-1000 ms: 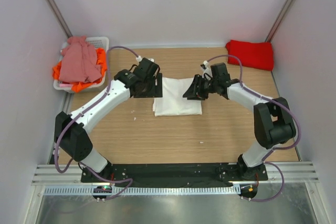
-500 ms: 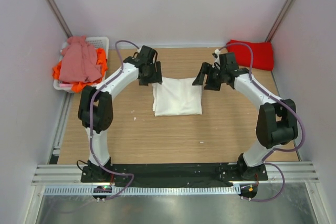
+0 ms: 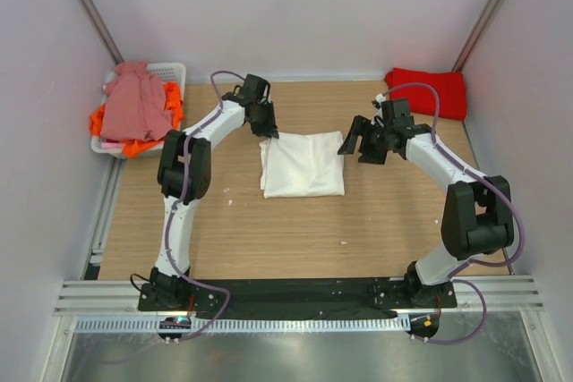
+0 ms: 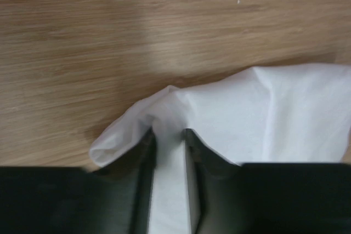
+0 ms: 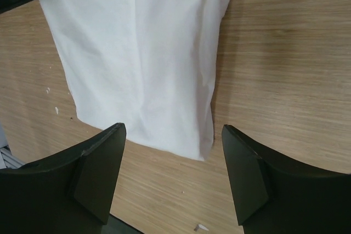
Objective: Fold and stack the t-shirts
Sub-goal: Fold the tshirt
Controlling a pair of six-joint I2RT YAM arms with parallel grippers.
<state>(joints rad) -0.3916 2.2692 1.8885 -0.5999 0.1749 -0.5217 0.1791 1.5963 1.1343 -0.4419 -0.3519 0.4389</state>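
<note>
I should open my left gripper and lift the white t-shirt's nearer corner (image 3: 337,137) with my right gripper, because my left gripper is pinching the white t-shirt's corner away (image 3: 273,140) from the red t-shirt.
The folded white t-shirt (image 3: 303,165) lies flat in the middle of the wooden table. My left gripper (image 3: 267,130) sits at its far left corner. In the left wrist view this gripper (image 4: 169,135) is shut on a raised fold of the white cloth (image 4: 247,113). My right gripper (image 3: 352,142) hangs open just off the shirt's far right corner. In the right wrist view its open gripper (image 5: 173,129) frames the shirt's edge (image 5: 137,53) without touching it. A folded red t-shirt (image 3: 430,93) lies at the far right corner.
A white slotted basket (image 3: 170,69) at the far left holds a dusty pink shirt (image 3: 134,106) draped over an orange one (image 3: 172,103). Light walls close in the table on three sides. Small white specks dot the wood.
The left gripper slid to the shirt's far left corner and closed on a fold. The right gripper opened, let the cloth go and drew back to the right. The shirt now lies much as it did before.
</note>
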